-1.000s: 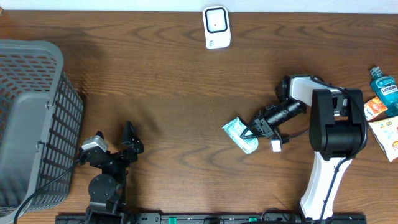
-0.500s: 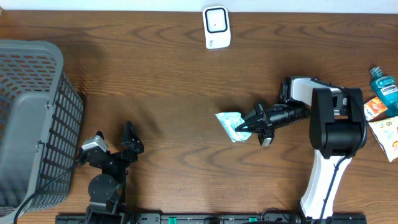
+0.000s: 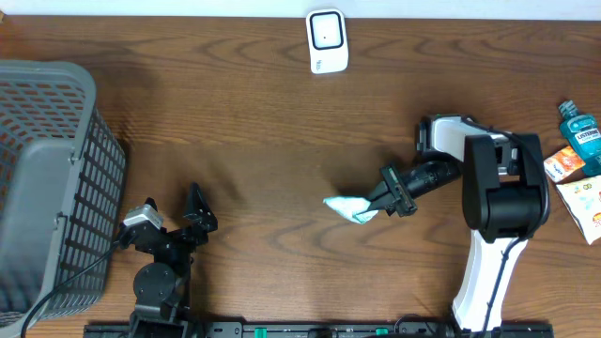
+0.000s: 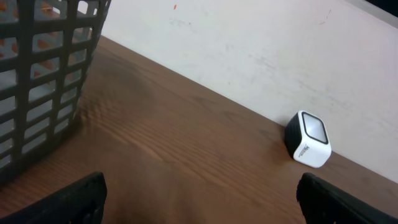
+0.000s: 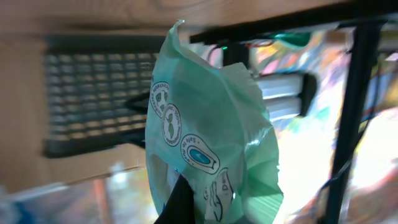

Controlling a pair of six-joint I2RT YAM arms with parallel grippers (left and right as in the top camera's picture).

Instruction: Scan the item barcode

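Note:
I should roll the packet (image 3: 346,207) flat and move it over the scanner's window (image 3: 327,31), because the packet is standing edge-on in my right gripper, well short of the scanner.
The item is a pale green plastic packet (image 3: 346,208) with printed round logos, hanging mid-table from my right gripper (image 3: 376,204), which is shut on its right end. From above the packet appears edge-on. The right wrist view is rolled over; the packet (image 5: 211,137) fills it, with a dark fingertip (image 5: 180,202) pressed on its lower part. No barcode shows on the packet. A white scanner (image 3: 327,40) stands at the table's far edge and also shows in the left wrist view as the scanner (image 4: 308,139). My left gripper (image 3: 177,218) rests open and empty at the front left.
A grey mesh basket (image 3: 47,188) stands at the left edge, close to the left arm. At the right edge lie a blue mouthwash bottle (image 3: 580,133), an orange packet (image 3: 566,163) and a snack bag (image 3: 584,205). A wall runs behind the scanner.
The right gripper has rolled its wrist and carried the packet slightly left and up, turning it from flat to edge-on in the overhead view. The left arm has not moved.

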